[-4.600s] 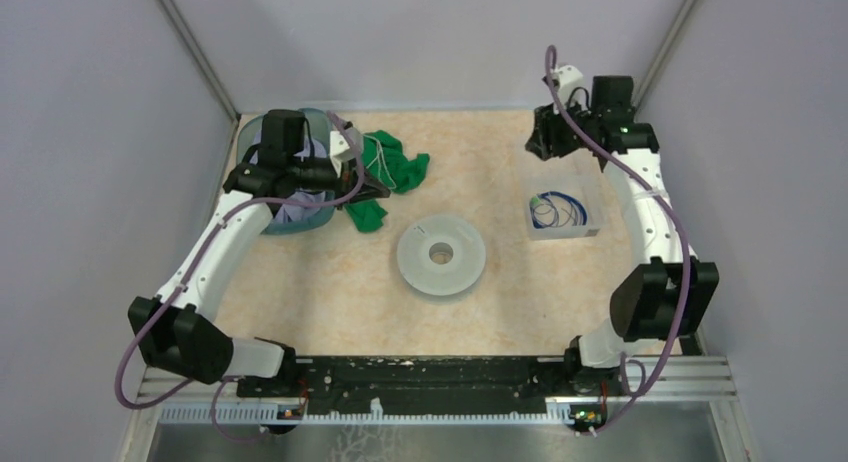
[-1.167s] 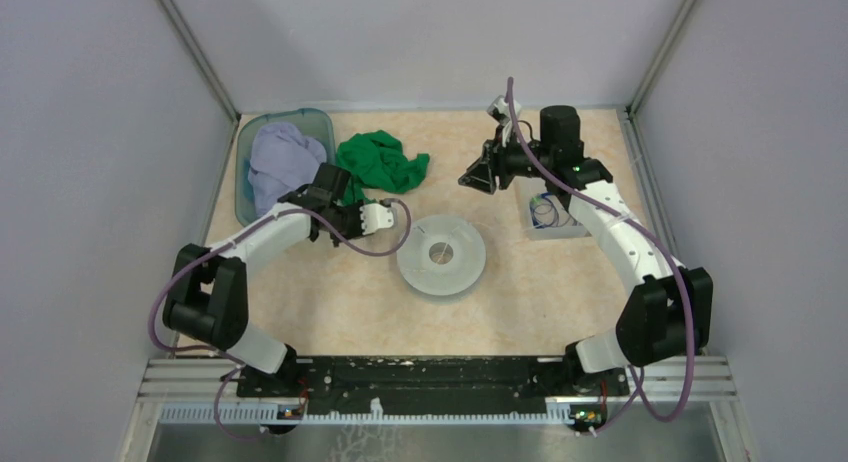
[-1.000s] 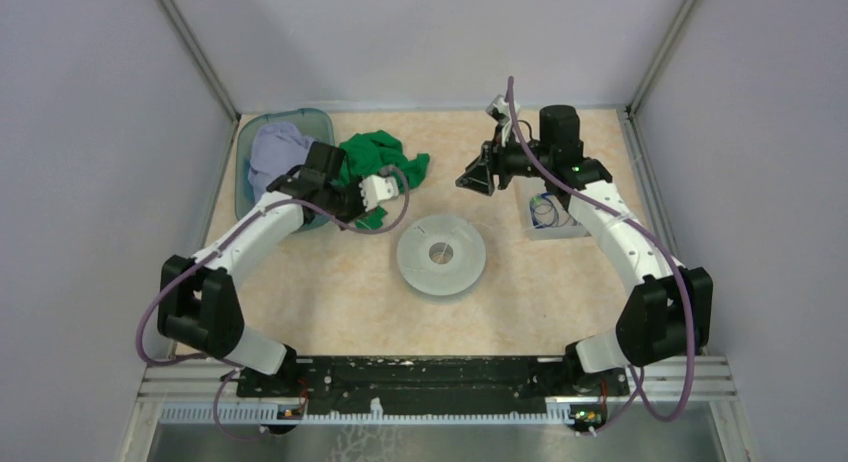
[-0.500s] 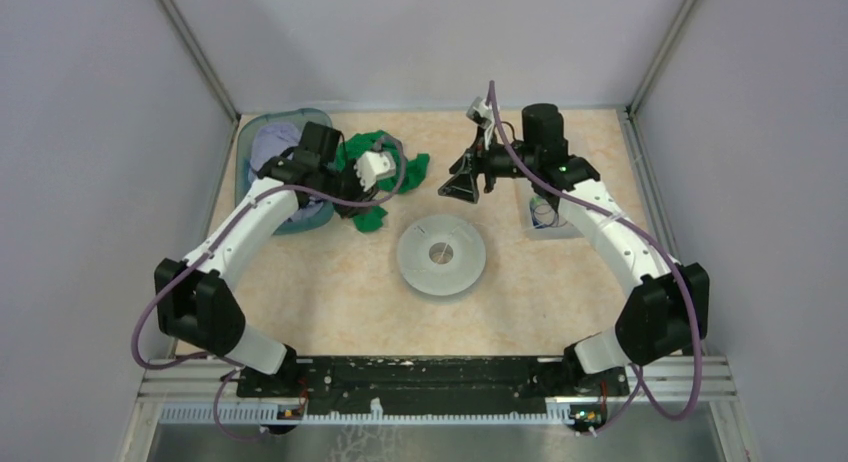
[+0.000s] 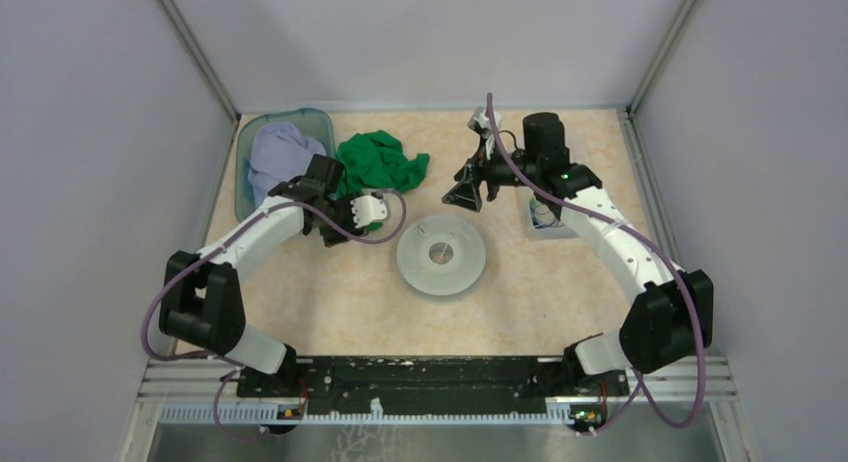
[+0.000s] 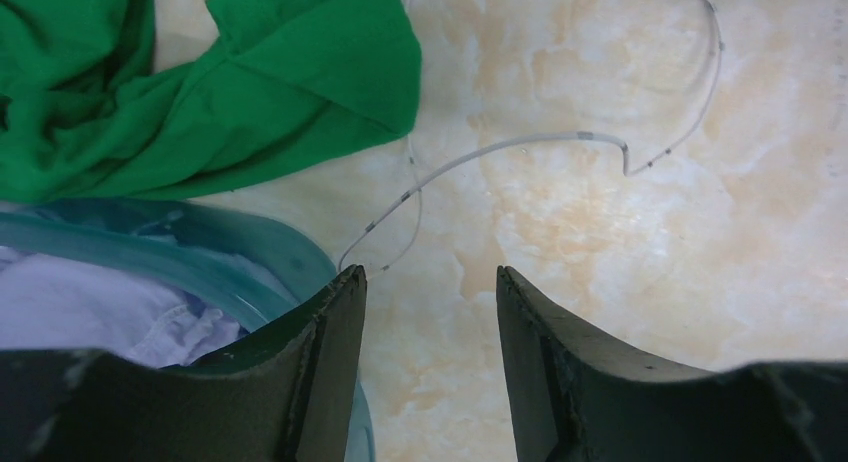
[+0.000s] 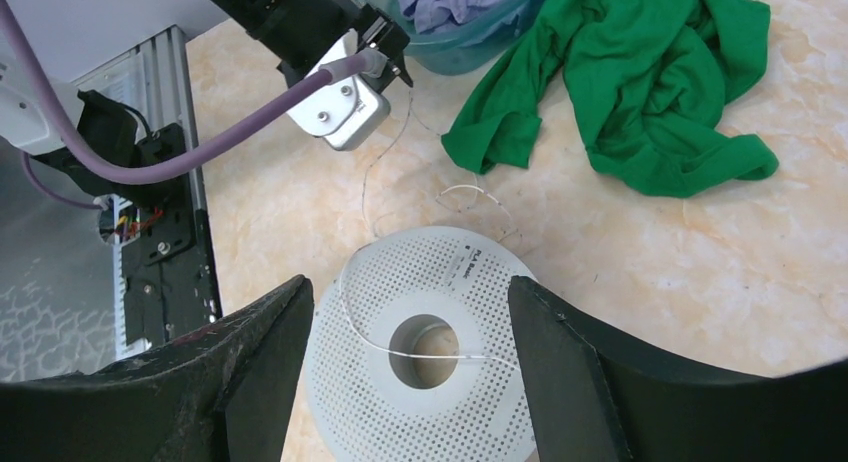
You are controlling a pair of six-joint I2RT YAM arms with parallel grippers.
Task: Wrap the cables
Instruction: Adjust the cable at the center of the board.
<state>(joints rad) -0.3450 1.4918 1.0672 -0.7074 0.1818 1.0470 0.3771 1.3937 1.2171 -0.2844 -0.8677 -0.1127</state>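
Next, I pick up the whitish cable's end (image 6: 346, 257) with my left gripper and hand it to my right gripper, because it lies by the basin, far from my right gripper (image 5: 468, 195).
The hair-thin whitish cable (image 6: 500, 147) lies loose on the table, curving from the green cloth toward the pale-grey spool (image 5: 440, 254), and a strand (image 7: 440, 357) crosses the spool's hub. My left gripper (image 6: 425, 272) is open and holds nothing. It hangs by the basin's edge (image 5: 338, 230), with the cable's end just beyond its left fingertip. My right gripper (image 7: 410, 292) is open above the spool's far edge (image 5: 462, 198), empty. The dark blue cable (image 5: 540, 214) sits coiled in a clear box, mostly hidden behind the right arm.
A teal basin (image 5: 243, 152) holding a lavender cloth stands at the back left. A crumpled green cloth (image 5: 385, 162) lies beside it. The clear box (image 5: 552, 229) is right of the spool. Grey walls close in three sides.
My left gripper went from shut to open, swinging back toward the basin, then forward and down. The right arm moved left toward the spool and its jaws widened.
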